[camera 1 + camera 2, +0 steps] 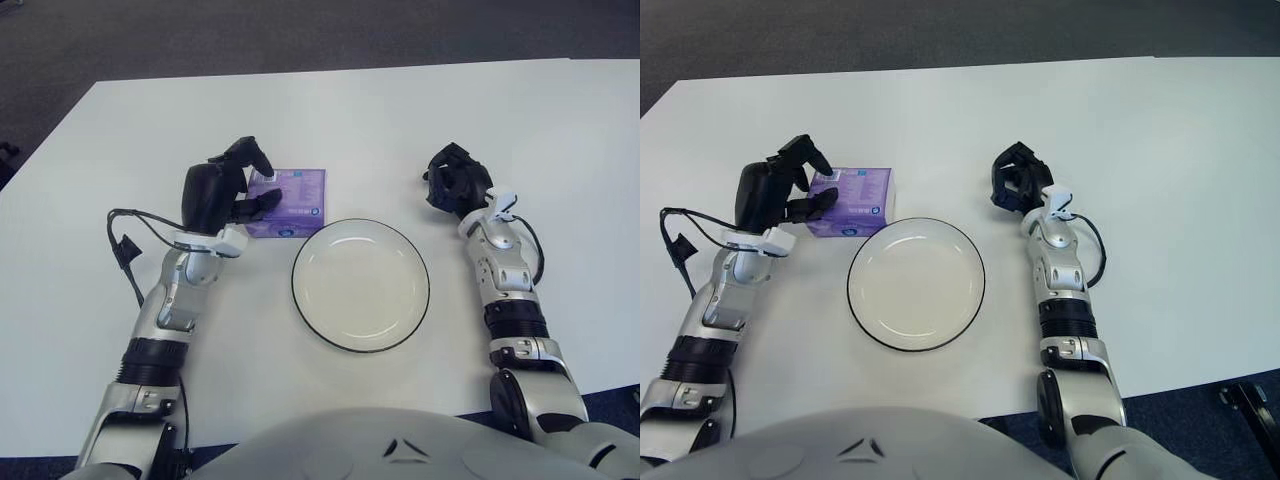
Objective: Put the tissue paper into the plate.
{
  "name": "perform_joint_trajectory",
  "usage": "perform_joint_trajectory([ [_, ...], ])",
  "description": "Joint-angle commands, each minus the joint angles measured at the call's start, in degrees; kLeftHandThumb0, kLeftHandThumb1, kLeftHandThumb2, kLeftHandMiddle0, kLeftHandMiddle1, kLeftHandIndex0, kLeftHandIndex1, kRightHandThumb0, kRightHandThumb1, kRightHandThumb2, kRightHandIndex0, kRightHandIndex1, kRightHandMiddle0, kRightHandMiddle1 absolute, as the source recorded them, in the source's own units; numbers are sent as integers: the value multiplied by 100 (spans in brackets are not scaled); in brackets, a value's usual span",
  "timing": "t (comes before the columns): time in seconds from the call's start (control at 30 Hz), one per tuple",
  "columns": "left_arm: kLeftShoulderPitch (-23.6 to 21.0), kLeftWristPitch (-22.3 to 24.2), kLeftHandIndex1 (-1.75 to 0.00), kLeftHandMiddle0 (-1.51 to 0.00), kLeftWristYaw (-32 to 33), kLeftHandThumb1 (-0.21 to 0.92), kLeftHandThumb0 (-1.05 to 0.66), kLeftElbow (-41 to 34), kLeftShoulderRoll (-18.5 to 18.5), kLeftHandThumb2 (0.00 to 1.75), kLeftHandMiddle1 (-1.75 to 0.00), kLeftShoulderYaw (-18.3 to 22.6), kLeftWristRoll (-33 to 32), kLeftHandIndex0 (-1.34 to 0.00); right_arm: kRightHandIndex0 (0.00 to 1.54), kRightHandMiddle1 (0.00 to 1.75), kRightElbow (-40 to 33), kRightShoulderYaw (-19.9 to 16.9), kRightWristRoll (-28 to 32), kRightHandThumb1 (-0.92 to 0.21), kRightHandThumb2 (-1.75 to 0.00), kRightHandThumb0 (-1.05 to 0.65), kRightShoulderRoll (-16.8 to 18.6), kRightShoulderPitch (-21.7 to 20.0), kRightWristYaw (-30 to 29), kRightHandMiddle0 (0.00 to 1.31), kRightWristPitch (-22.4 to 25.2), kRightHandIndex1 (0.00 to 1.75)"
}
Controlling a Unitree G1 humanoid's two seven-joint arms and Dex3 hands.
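Observation:
I see that the purple tissue pack [290,204] has straight edges [325,198] and a filled-out top, so I expect it to tilt as one block and keep its boxy shape when I carry it.
A purple tissue pack [295,198] lies flat on the white table, just behind and left of the empty white plate [360,285] with a dark rim. My left hand [240,185] reaches over the pack's left end, fingers spread, with fingertips [820,165] above its top and a lower finger also reaching over it. The fingers have not closed around it. My right hand [455,185] shows to the right of the plate, idle with fingers curled and nothing in them.
The white table [400,120] stretches wide behind the objects. A black cable [125,250] loops from my left forearm over the table on the left. Dark floor lies beyond the far edge.

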Motion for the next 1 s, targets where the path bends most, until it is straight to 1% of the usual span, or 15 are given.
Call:
perform_joint_trajectory([
  [0.0, -94, -239, -131, -29, 20, 91, -90, 144, 230, 68, -112, -130, 216, -2, 101, 175, 370, 45, -11, -53, -105, -42, 95, 526, 6, 45, 253, 175],
  [0.1, -148, -302, -118, -21, 71, 92, -98, 193, 319, 69, -94, -205, 438, -1, 101, 175, 369, 51, -24, -53, -105, -42, 90, 525, -4, 45, 274, 175],
  [0.17, -161, -285, -113, -18, 104, 92, -101, 191, 342, 71, -87, -236, 553, 0, 101, 175, 368, 52, -28, -53, -105, -42, 88, 526, -10, 45, 280, 175],
  [0.23, -155, -188, -110, -15, 57, 92, -103, 110, 342, 72, -81, -288, 684, 0, 101, 175, 366, 54, -34, -53, -105, -42, 88, 526, -20, 45, 287, 175],
  [0.27, -129, -106, -108, -13, -66, 92, -104, 11, 365, 73, -77, -310, 729, 0, 100, 175, 363, 55, -38, -53, -105, -42, 89, 525, -29, 45, 296, 175],
  [0.3, -110, -48, -102, -11, -154, 92, -104, -59, 382, 74, -74, -325, 757, 0, 100, 175, 361, 55, -41, -53, -105, -42, 89, 525, -35, 45, 302, 175],
  [0.37, -81, 48, -84, -9, -388, 92, -104, -172, 447, 76, -58, -356, 747, 0, 100, 175, 355, 55, -44, -53, -105, -42, 92, 525, -49, 45, 317, 175],
  [0.4, -72, 92, -77, -9, -512, 92, -105, -229, 474, 77, -52, -375, 733, 0, 100, 175, 353, 55, -46, -53, -105, -42, 94, 526, -55, 45, 320, 175],
  [0.57, -70, 294, -53, -8, -926, 92, -105, -465, 520, 78, -31, -438, 716, 0, 100, 175, 348, 58, -44, -53, -105, -42, 96, 527, -63, 45, 323, 175],
  [0.67, -85, 377, -42, -6, -1039, 92, -105, -535, 529, 77, -24, -470, 741, 0, 100, 175, 350, 57, -38, -54, -104, -42, 94, 526, -58, 45, 325, 175],
  [0.7, -92, 403, -34, -4, -1056, 92, -105, -554, 526, 77, -21, -482, 758, 0, 100, 175, 351, 56, -36, -54, -104, -42, 94, 526, -57, 45, 326, 175],
  [0.73, -101, 419, -31, -4, -1075, 92, -105, -563, 526, 77, -20, -498, 770, 0, 100, 175, 350, 53, -33, -54, -104, -42, 96, 526, -58, 45, 327, 175],
  [0.8, -116, 433, -18, -2, -1108, 92, -105, -567, 526, 77, -13, -526, 770, 0, 100, 175, 354, 51, -34, -54, -104, -42, 98, 525, -63, 45, 326, 175],
  [0.9, -142, 441, -7, -1, -1150, 92, -105, -552, 515, 80, -5, -563, 750, 0, 100, 175, 364, 54, -43, -54, -104, -42, 97, 521, -71, 45, 320, 175],
  [0.97, -175, 424, -3, 0, -1189, 92, -105, -513, 513, 80, -2, -593, 718, 0, 100, 175, 372, 57, -46, -54, -104, -42, 94, 519, -74, 45, 317, 175],
])
